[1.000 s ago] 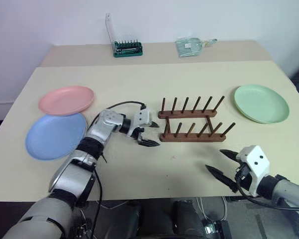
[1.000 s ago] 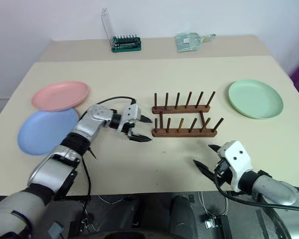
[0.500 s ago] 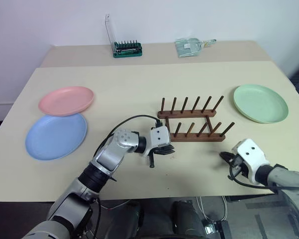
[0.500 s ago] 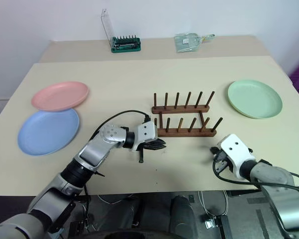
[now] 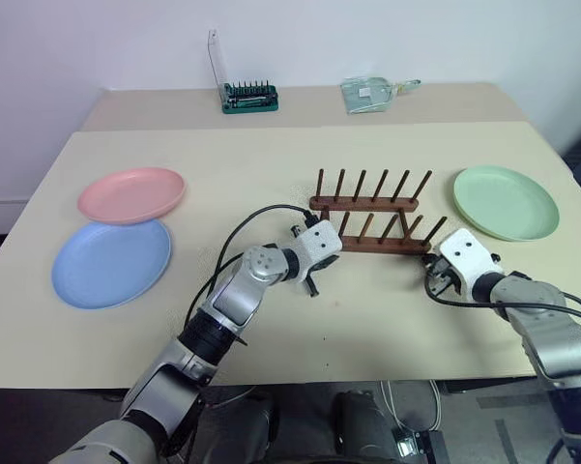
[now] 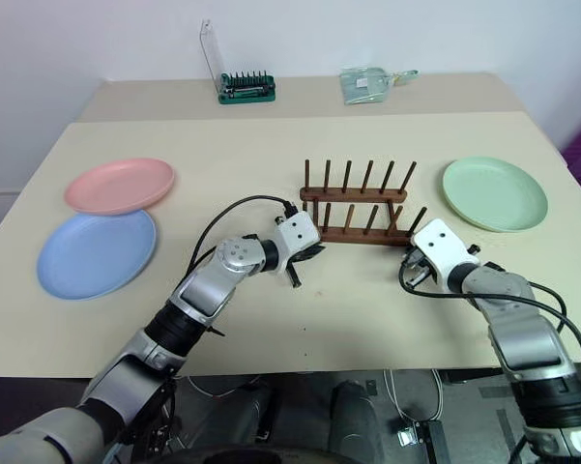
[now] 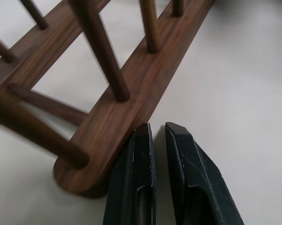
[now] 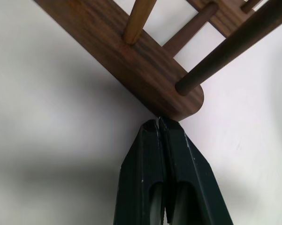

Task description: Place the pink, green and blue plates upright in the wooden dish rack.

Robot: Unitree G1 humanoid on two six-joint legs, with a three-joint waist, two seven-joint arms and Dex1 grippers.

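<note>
The pink plate (image 5: 131,194) is lying flat, far from my right gripper. My left gripper should therefore lift the plate upright by its rim (image 5: 97,218) and pass it over.
The wooden dish rack (image 5: 372,224) stands in the middle of the table with nothing between its pegs. The pink plate (image 5: 130,193) and the blue plate (image 5: 110,263) lie flat side by side at the left. The green plate (image 5: 506,201) lies flat at the right, beyond the rack's end. My left gripper (image 7: 157,129) is shut, and its tips rest against the near rail by the rack's left end. At the right end of that same rail, my right gripper (image 8: 158,123) is shut with its tips touching the rounded tip.
A green tray of screwdriver bits (image 5: 249,97) and a clear plastic packet (image 5: 372,92) sit on the second table at the back. Bare tabletop (image 5: 271,164) lies between the plates and the rack. The table's front edge runs close below both arms.
Both grippers closed and moved in to the rack's near rail, the left from the left side, the right from the front edge. The rack slid a little toward the back.
</note>
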